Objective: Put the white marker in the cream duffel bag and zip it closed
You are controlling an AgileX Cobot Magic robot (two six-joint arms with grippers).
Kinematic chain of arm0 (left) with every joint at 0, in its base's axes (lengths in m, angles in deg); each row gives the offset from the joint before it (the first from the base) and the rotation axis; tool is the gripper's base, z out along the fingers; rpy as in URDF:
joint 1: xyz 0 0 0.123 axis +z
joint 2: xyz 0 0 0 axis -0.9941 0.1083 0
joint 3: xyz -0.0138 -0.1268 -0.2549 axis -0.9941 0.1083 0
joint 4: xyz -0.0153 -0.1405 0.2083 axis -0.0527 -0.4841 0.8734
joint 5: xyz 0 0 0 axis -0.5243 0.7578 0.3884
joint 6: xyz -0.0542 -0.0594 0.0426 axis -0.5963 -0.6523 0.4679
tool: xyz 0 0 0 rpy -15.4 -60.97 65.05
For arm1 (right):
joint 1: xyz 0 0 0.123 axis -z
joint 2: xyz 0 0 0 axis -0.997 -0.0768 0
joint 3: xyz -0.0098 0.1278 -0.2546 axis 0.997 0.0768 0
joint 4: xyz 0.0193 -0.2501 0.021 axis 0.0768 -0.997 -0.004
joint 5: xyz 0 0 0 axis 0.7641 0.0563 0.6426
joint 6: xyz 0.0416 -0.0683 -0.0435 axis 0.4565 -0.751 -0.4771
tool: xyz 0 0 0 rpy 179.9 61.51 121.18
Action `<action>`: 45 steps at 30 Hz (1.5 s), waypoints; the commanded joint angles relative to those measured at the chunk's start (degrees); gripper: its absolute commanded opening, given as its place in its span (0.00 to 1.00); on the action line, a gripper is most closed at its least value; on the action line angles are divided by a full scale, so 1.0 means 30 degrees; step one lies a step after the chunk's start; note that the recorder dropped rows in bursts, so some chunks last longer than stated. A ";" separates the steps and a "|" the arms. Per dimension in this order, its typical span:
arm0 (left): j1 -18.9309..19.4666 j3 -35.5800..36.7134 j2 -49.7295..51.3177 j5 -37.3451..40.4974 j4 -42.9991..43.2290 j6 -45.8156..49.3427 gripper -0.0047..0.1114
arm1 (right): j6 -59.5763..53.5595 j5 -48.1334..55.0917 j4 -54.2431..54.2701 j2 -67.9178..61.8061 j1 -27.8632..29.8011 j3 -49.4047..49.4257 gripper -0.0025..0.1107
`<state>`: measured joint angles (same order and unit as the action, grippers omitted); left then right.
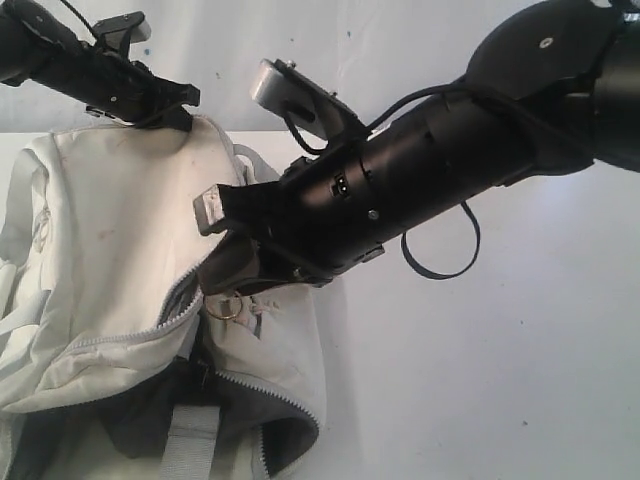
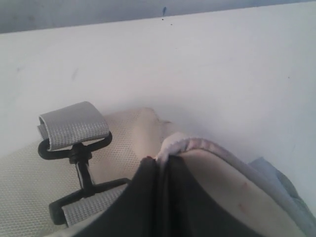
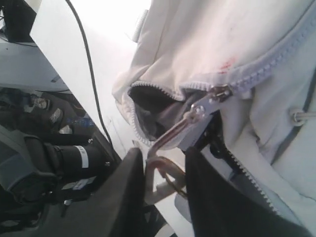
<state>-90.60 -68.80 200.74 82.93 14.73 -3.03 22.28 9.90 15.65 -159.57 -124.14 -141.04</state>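
Observation:
My left gripper is on the side that the open zipper gap (image 1: 181,298) runs toward from the metal ring, so my right gripper should open and my left gripper should take the ring (image 1: 223,305).
The cream duffel bag (image 1: 110,230) lies at the left of the exterior view. Its grey zipper (image 1: 150,330) is partly run, and a gap (image 3: 148,108) still shows dark lining. My left gripper (image 1: 168,115) is at the bag's far edge, shut on a fold of cream fabric (image 2: 173,145). My right gripper (image 3: 164,154) reaches across to the zipper slider (image 3: 213,95). It is shut on the metal ring (image 3: 168,173) that hangs from the zipper pull, which also shows in the exterior view (image 1: 222,306). The white marker is out of view.
A grey webbing strap on a black swivel clip (image 2: 74,148) lies on the bag beside the left gripper. A grey handle strap (image 1: 190,430) crosses the bag's open near end. The white table (image 1: 480,380) stretches to the right. A loose black cable (image 1: 440,262) hangs under the right arm.

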 commanded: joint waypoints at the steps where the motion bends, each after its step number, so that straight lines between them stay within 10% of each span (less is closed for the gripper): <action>1: 0.0159 -0.0147 -0.0095 -0.0568 0.0102 0.0233 0.04 | -0.0279 0.1035 0.1242 -0.0519 -0.0369 0.0069 0.02; 11: 0.0159 -0.0147 -0.0095 -0.0604 0.0102 0.0333 0.04 | -0.0421 0.0364 0.1372 -0.1476 -0.1839 0.0069 0.05; 23: 0.0159 -0.0147 -0.0095 -0.0529 0.0102 0.0662 0.05 | -0.0196 0.0137 0.2506 -0.1900 -0.1853 0.0069 0.63; 38: 0.0159 -0.1057 -0.0095 0.0826 -0.0028 0.1019 0.69 | 0.0910 -0.0420 0.1740 -0.1650 -0.0667 -0.0885 0.63; 45: 0.0159 -0.3076 -0.0376 0.5131 0.0344 0.1019 0.76 | 0.1298 0.0446 0.0705 -0.1650 0.1692 -0.0917 0.63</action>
<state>-90.15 -76.20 200.74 92.61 14.84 0.19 25.93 9.68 19.65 -165.01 -121.73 -143.59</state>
